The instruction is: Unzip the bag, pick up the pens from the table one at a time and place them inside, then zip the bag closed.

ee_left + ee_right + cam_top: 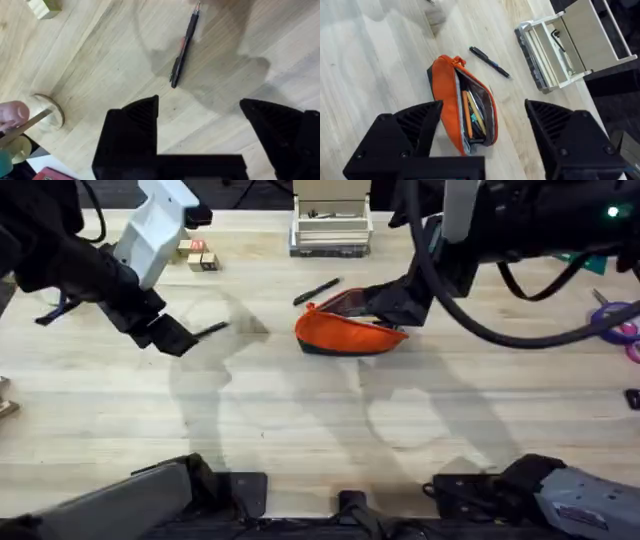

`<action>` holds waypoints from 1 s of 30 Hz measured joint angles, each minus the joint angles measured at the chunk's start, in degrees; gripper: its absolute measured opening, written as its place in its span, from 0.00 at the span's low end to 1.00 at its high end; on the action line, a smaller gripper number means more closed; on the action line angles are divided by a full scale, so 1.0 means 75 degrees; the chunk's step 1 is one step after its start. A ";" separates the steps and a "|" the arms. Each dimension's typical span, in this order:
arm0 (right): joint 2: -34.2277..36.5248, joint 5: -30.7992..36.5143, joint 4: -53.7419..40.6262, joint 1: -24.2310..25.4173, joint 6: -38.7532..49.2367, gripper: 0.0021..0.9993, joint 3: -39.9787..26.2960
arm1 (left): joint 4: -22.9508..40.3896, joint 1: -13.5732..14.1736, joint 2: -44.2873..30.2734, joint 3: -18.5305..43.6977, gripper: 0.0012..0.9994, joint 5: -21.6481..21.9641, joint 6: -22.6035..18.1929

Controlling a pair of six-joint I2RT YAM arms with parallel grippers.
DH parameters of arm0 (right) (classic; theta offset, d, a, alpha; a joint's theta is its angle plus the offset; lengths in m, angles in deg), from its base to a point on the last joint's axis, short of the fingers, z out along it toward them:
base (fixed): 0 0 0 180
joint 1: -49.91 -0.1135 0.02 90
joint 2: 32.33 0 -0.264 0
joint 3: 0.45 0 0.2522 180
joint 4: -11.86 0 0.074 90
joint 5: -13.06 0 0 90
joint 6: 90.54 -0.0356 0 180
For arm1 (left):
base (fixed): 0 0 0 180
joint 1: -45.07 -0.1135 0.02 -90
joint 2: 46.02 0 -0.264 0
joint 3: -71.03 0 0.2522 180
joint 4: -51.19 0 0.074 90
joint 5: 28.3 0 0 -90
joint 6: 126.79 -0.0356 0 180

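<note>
The orange bag's opening (347,303) gapes under my open right gripper, so the bag (345,334) should stay open when I lower the second black pen in.
The orange bag (345,332) lies mid-table with its zipper open; in the right wrist view the bag (445,95) shows coloured pens inside. One black pen (316,291) (490,62) rests on the table just behind the bag. A second black pen (212,330) (183,47) lies on the table to the left. My left gripper (185,338) (199,102) hovers open just short of that pen, holding nothing. My right gripper (385,305) (484,107) hangs open over the bag's right part, with nothing between its fingers.
A white tray holder (331,225) (560,47) stands at the back edge. Small wooden blocks (198,257) sit at the back left, and one block (45,6) shows near the left pen. Purple scissors (615,320) lie at the far right.
</note>
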 joint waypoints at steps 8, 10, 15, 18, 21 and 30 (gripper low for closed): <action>-0.0002 0.0000 0.0000 0.0000 -0.0003 1.00 0.0000 | -0.0024 0.0000 -0.1016 0.0001 0.99 0.0000 -0.0063; 0.0000 0.0000 0.0000 0.0000 -0.0012 1.00 0.0000 | -0.0070 0.0000 -0.1332 0.0001 0.99 0.0000 -0.0106; -0.0002 0.0000 0.0000 0.0000 -0.0046 1.00 0.0000 | -0.0262 0.0000 -0.2100 0.0001 0.99 -0.0001 -0.0141; -0.0002 0.0000 0.0000 0.0000 -0.0052 1.00 0.0000 | -0.0417 -0.0001 -0.2510 0.0001 0.99 -0.0019 -0.0158; 0.0001 0.0000 0.0000 0.0000 -0.0052 1.00 0.0000 | -0.0583 0.0000 -0.2853 0.0001 0.99 -0.0062 -0.0158; -0.0002 0.0000 0.0000 0.0000 -0.0053 1.00 0.0000 | -0.0676 -0.0003 -0.3443 0.0097 0.99 -0.0286 -0.0287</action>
